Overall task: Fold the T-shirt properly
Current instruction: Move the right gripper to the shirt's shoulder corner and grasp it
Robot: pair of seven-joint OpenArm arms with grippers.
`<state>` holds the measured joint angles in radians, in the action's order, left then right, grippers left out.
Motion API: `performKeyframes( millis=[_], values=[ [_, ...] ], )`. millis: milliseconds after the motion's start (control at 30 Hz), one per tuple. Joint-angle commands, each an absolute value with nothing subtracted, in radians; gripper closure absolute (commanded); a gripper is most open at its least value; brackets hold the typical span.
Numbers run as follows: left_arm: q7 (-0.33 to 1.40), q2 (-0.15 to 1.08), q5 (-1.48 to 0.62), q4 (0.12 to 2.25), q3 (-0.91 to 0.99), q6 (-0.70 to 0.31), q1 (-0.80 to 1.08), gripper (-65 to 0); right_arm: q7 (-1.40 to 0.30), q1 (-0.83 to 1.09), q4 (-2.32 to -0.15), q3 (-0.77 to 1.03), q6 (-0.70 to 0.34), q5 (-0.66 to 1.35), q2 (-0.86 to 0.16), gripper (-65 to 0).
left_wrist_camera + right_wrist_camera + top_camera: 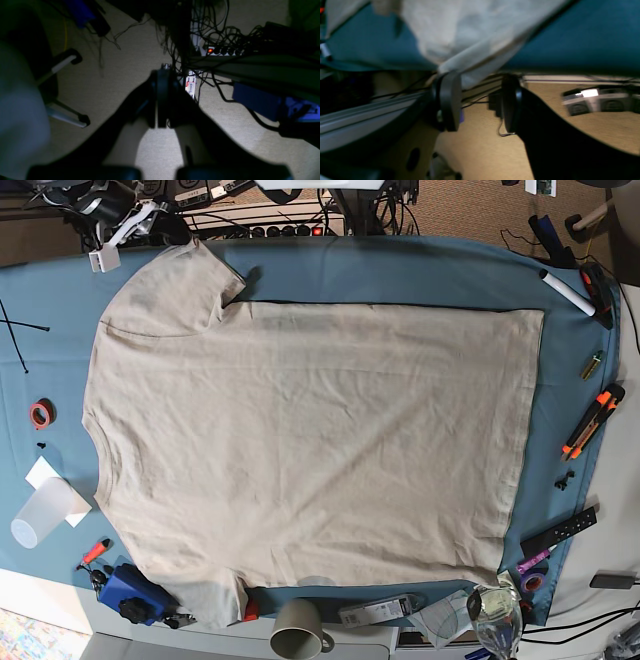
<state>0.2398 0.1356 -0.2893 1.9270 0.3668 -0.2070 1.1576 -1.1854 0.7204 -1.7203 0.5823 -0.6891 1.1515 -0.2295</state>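
Note:
The sleeve's edge is at the end of one finger of my right gripper. Next, I back off, center the gripper's opening on the sleeve and reach over it before closing.
The beige T-shirt lies spread flat on the teal table cloth, collar end to the left and hem to the right, both sleeves out. In the right wrist view a fold of the T-shirt hangs at the table's edge. My right gripper is open just below it, and the left finger's tip is close to the cloth; the end of the fold is at that fingertip, not centered in the gripper's opening. My left gripper is shut on nothing, off the table above the carpet. Only my right gripper shows clearly in the base view.
Around the shirt lie a paper cup, a red tape roll, a blue object, a mug, orange cutters, a marker and a remote. On the floor are cables, a power strip and a chair base.

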Motion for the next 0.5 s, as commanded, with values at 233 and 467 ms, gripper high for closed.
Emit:
performKeyframes(
  millis=[233, 467],
  values=[
    [0.228, 0.139, -0.292, 1.941, 0.37, -0.208, 1.177, 0.0, -1.209, 0.729, -1.749, 0.59, -0.698, 1.238, -0.241, -26.1],
    [0.228, 0.139, -0.292, 1.941, 0.37, -0.208, 1.177, 0.0, -1.146, 0.728, -1.881, 0.591, -0.698, 1.122, -0.241, -26.1]
  ],
)
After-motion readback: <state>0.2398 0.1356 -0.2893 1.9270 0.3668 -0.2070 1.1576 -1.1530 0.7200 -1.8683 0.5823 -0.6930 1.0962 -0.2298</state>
